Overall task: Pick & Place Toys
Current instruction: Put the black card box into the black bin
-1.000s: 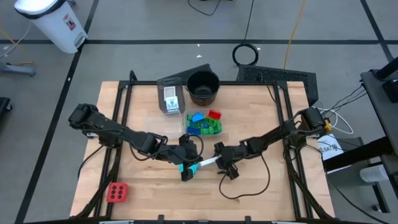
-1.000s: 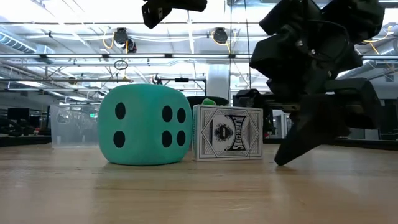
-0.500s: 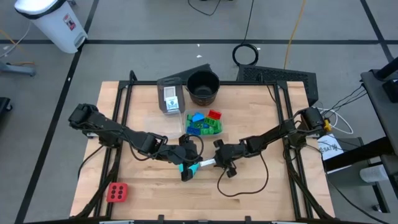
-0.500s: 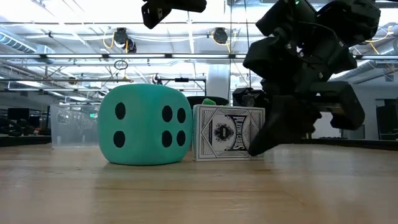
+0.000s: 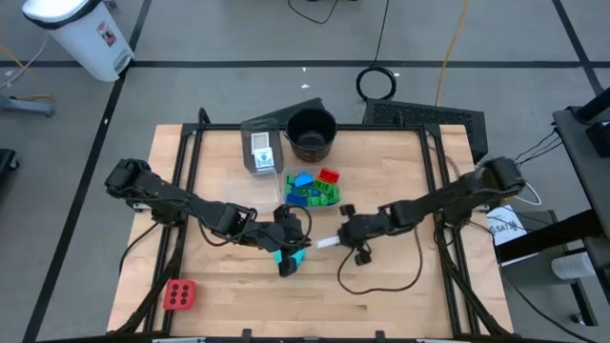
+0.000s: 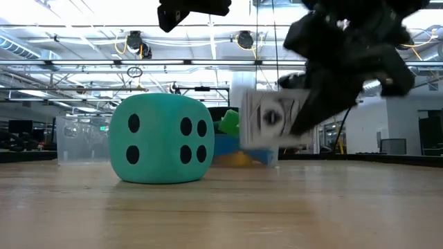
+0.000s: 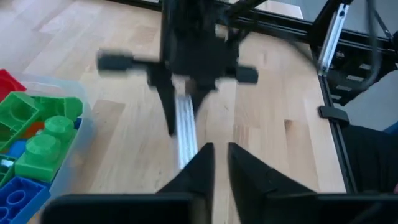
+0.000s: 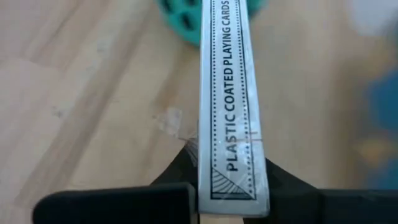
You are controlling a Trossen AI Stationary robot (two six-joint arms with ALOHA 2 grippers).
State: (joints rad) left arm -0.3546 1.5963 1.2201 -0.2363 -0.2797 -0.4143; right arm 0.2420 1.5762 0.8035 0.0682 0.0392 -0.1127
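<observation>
My left gripper should open and take hold of the pack's loose end [image 5: 321, 243], because my right gripper is holding the card pack across from the far black bin where it needs to go.
A cyan dotted cube [image 6: 163, 138] rests on the table by its underside. Just to its right a white pack of playing cards [image 6: 270, 121] hangs clear of the wood, with my right gripper [image 5: 335, 240] shut on it. In the right wrist view the pack's narrow printed side [image 8: 230, 93] faces the camera, with the cube [image 8: 193, 22] beyond. My left gripper [image 7: 214, 163] hovers above the cube, shut and holding nothing. My right gripper pinches the pack between its two fingers [image 8: 183, 165], one on each broad face, at the end nearest the gripper [image 8: 233, 180]. The fingers come from the table's right, slanting down. The pack stands on edge, slightly tilted, lifted clear of the table.
A clear tub [image 5: 313, 189] of coloured blocks sits behind the cube, with a black pot [image 5: 311, 133] and another clear tub [image 5: 262, 151] at the far edge. A red dotted cube [image 5: 178, 295] lies near the front left corner. A black cable [image 5: 381, 284] loops under the right arm.
My right gripper has moved in on the pack standing beside the cyan cube, shut on it, and risen, drawing back a little toward the table's right. The pack has left the table and now hangs clear. The cube has stayed put.
</observation>
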